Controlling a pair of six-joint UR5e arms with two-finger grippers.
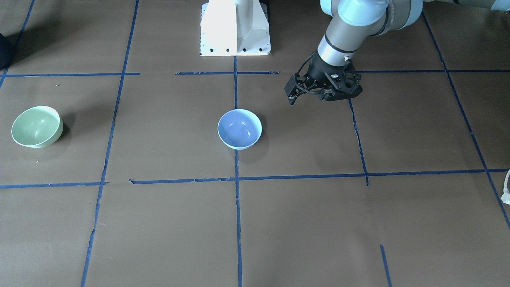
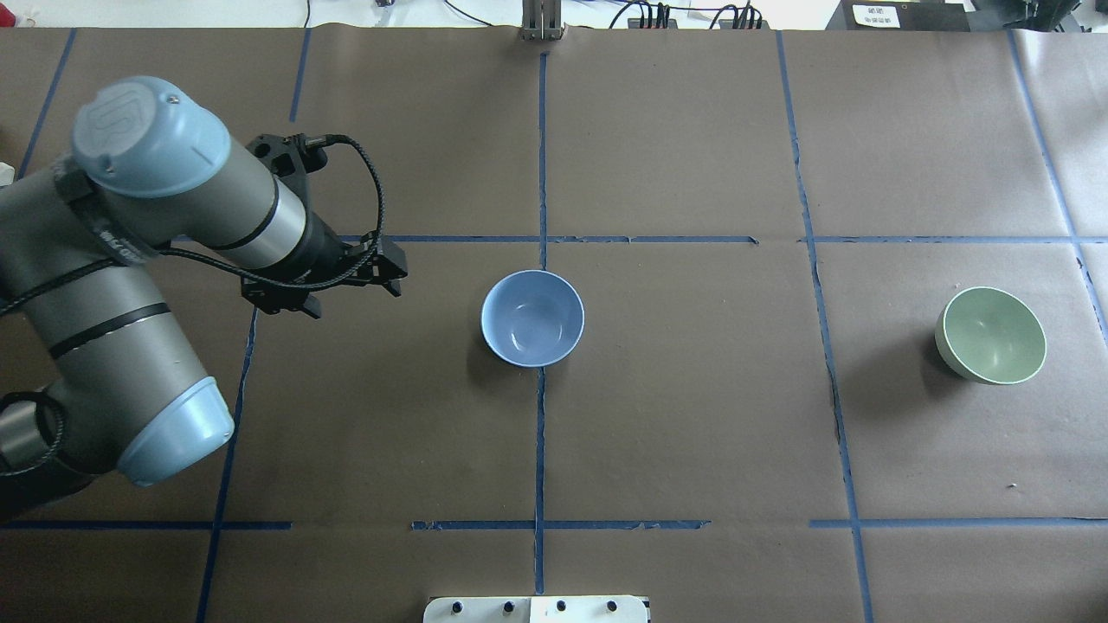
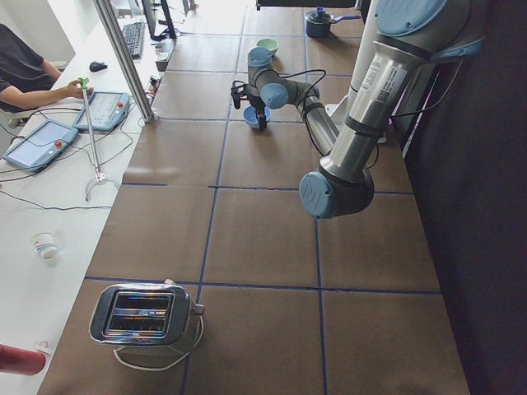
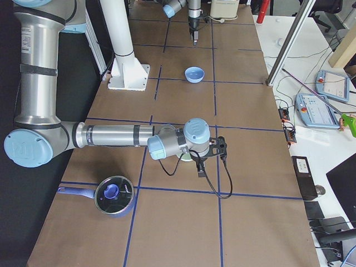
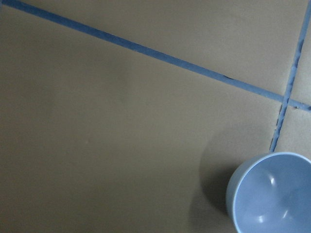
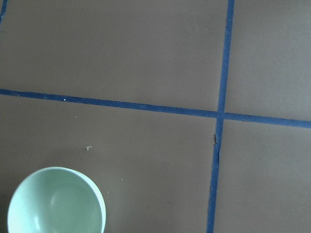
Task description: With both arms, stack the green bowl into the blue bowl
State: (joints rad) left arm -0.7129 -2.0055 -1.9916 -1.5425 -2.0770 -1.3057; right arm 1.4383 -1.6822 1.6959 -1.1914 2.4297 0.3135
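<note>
The green bowl (image 1: 37, 126) tapers to match the blue bowl's empty hollow (image 1: 239, 128), so it will sit deep inside, the bowls' rims close together, when I lower it.
The green bowl (image 1: 37, 126) stands upright and empty on the brown table, far to the robot's right (image 2: 991, 335). The blue bowl (image 1: 239, 128) stands upright and empty at the table's middle (image 2: 532, 317). My left gripper (image 1: 338, 95) hangs above the table beside the blue bowl, apart from it (image 2: 294, 303); its fingers look open and empty. The left wrist view has the blue bowl (image 5: 272, 194) at its lower right. My right gripper (image 4: 200, 167) hovers to the side of the green bowl (image 6: 56, 201); it is open.
The white base pedestal (image 1: 235, 28) stands at the robot's side of the table. A lidded blue pot (image 4: 114, 194) sits near the right arm. A toaster (image 3: 148, 317) is at the left end. Blue tape lines (image 2: 541, 156) cross the table.
</note>
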